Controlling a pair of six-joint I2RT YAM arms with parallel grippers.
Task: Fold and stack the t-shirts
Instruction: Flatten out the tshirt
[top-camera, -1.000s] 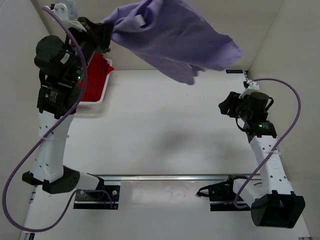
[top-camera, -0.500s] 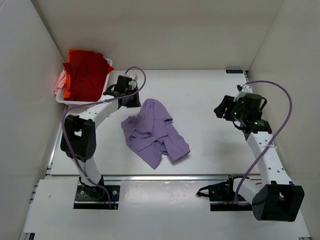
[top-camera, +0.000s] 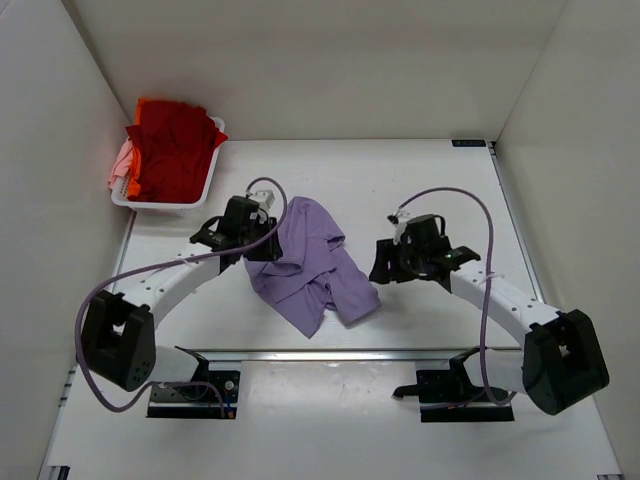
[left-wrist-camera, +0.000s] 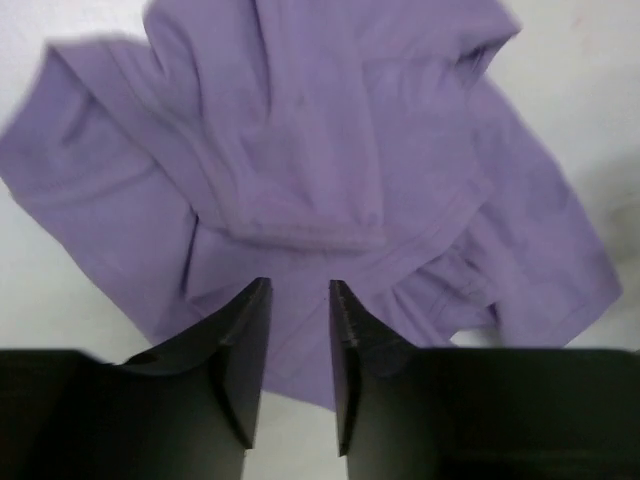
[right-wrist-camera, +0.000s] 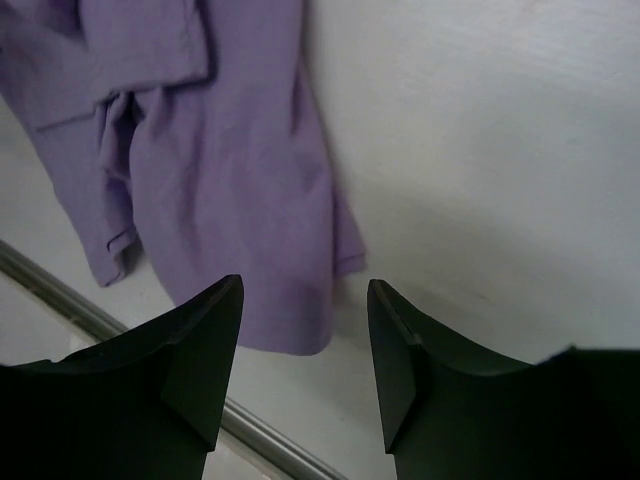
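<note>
Loose folds (top-camera: 290, 266) lie over each other across the heap. The lavender t-shirt (top-camera: 343, 283) will spread into a much wider, sagging sheet when I lift it between my grippers.
The lavender t-shirt (top-camera: 310, 262) lies crumpled in a heap on the white table, between my two arms. It fills the left wrist view (left-wrist-camera: 300, 170) and shows in the right wrist view (right-wrist-camera: 220, 170). My left gripper (top-camera: 262, 248) hovers at the shirt's left edge, jaws parted, empty (left-wrist-camera: 300, 300). My right gripper (top-camera: 382, 268) is open and empty just right of the shirt's lower right corner (right-wrist-camera: 305, 300). Red and orange t-shirts (top-camera: 175, 135) with a pale pink one (top-camera: 120, 160) are piled in the basket at back left.
The white plastic basket (top-camera: 165, 200) stands at the back left corner. White walls enclose the table on the left, back and right. A metal rail (top-camera: 340, 353) runs along the near edge, also seen in the right wrist view (right-wrist-camera: 60, 290).
The lavender shirt, held high a second ago, now lies on the table. My left gripper has let go and dropped to its left edge. My right arm has swung left and down toward the shirt.
</note>
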